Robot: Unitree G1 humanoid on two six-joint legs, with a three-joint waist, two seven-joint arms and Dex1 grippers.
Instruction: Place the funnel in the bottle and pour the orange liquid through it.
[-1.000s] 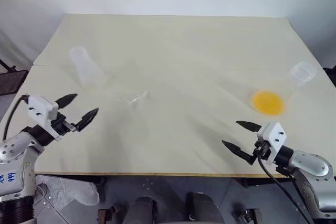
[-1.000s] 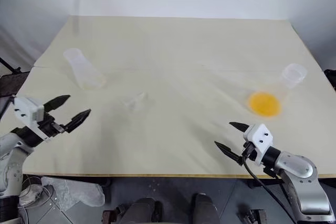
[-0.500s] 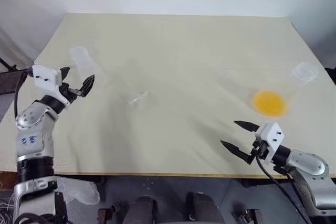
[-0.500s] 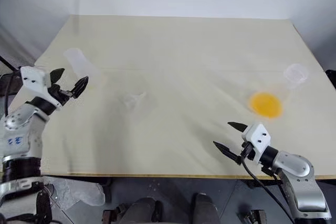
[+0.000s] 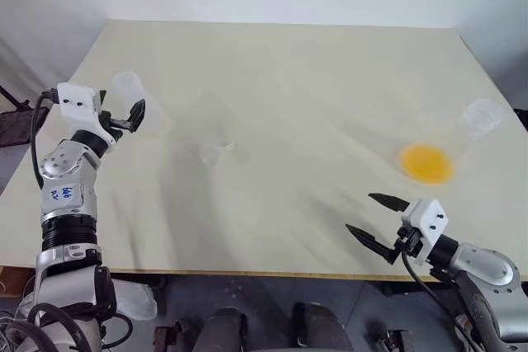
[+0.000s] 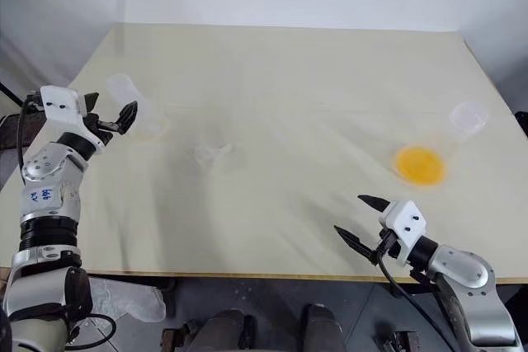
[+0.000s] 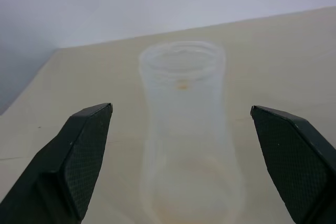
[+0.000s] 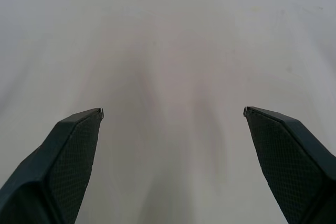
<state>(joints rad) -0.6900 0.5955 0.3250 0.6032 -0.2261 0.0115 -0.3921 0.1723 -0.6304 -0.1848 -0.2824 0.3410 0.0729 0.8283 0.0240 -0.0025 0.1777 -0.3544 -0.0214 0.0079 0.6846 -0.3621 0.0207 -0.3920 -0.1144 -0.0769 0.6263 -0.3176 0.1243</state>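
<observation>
My left gripper should keep moving forward, as the upright bottle (image 5: 129,88) is centred between its open fingers, until they reach around the bottle's body (image 7: 189,124), and then close.
The bottle (image 5: 139,103), clear and faintly frosted, stands upright near the table's left edge. My left gripper (image 5: 120,105) is open just in front of it. In the left wrist view the bottle (image 7: 184,129) shows between the two spread fingers without touching either. The tiny clear funnel (image 5: 216,152) lies on the table right of the bottle. The orange liquid (image 5: 425,162) is a bright pool inside a second clear flask (image 5: 480,114) at the right. My right gripper (image 5: 360,213) is open and empty over the near right edge, short of that flask.
The pale table (image 5: 289,63) has a faint seam running across its left half. Its front edge passes just under the right gripper. A dark object (image 5: 18,121) stands beyond the table's left edge.
My left arm has swung away from the table's near edge to the bottle, open all the while. The right gripper has stayed in place.
</observation>
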